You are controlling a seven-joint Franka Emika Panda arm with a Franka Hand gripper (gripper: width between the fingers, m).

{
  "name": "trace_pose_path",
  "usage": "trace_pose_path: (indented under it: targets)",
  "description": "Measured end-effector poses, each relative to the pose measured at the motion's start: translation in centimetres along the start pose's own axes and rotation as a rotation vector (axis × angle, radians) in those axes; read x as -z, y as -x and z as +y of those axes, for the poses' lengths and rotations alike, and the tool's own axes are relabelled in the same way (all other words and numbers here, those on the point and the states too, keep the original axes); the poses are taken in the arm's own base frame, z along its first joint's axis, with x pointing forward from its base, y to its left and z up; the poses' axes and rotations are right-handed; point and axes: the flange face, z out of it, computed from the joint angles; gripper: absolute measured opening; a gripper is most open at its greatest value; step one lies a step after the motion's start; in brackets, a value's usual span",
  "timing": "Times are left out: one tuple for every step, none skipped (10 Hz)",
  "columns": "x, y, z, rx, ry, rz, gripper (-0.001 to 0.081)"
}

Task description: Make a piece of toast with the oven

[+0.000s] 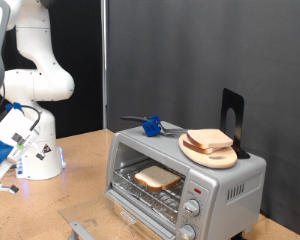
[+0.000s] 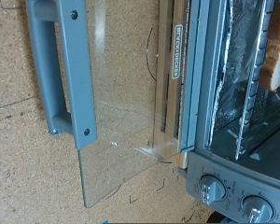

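Observation:
The lowered glass door [image 2: 126, 98] is clear of my gripper, which hangs high, so I should move down and back toward the door's handle bar [image 2: 49, 70] to swing the door closed.
The silver oven [image 1: 228, 188] stands on the wooden table with its glass door [image 2: 131, 103] folded down flat. The piece of toast [image 1: 157, 178] lies on the wire rack [image 2: 238, 84] inside; in the wrist view only its edge [image 2: 278, 47] shows. The door's handle bar [image 2: 58, 70] points away from the oven, and the two knobs [image 2: 211, 189] sit to the right of the opening. My gripper [image 1: 4, 160] hangs at the exterior view's left edge, well away from the oven, with nothing seen between its fingers. No fingers show in the wrist view.
On the oven's top lies a round wooden board [image 1: 204, 156] carrying two stacked bread slices [image 1: 210, 139]. A blue-handled utensil [image 1: 150, 125] and a black stand [image 1: 233, 113] are also up there. The robot's white base [image 1: 38, 150] stands at the exterior view's left.

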Motion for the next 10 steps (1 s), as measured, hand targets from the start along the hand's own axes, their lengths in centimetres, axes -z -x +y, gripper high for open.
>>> trace_pose_path:
  targets:
    - [-0.1,0.5,-0.2,-0.009,-0.038,-0.058,0.0808]
    - [0.4,0.8,-0.3,-0.012,-0.089,-0.119,0.0808]
    - [0.9,0.8,-0.3,0.003,-0.119,-0.156,0.0808]
    - [1.2,0.5,0.0,0.024,-0.127,-0.172,0.0808]
    - [0.9,0.1,0.5,0.034,-0.113,-0.183,0.0808]
    - [0.3,-0.2,1.2,0.03,-0.101,-0.189,0.0808]
    - [-0.5,-0.5,2.1,0.02,-0.084,-0.182,0.0808]
    - [-1.6,-0.8,2.9,0.005,-0.06,-0.17,0.0808]
    - [-3.1,-0.8,3.6,-0.011,-0.036,-0.157,0.0808]
    - [-4.6,-0.5,4.2,-0.027,-0.011,-0.144,0.0808]
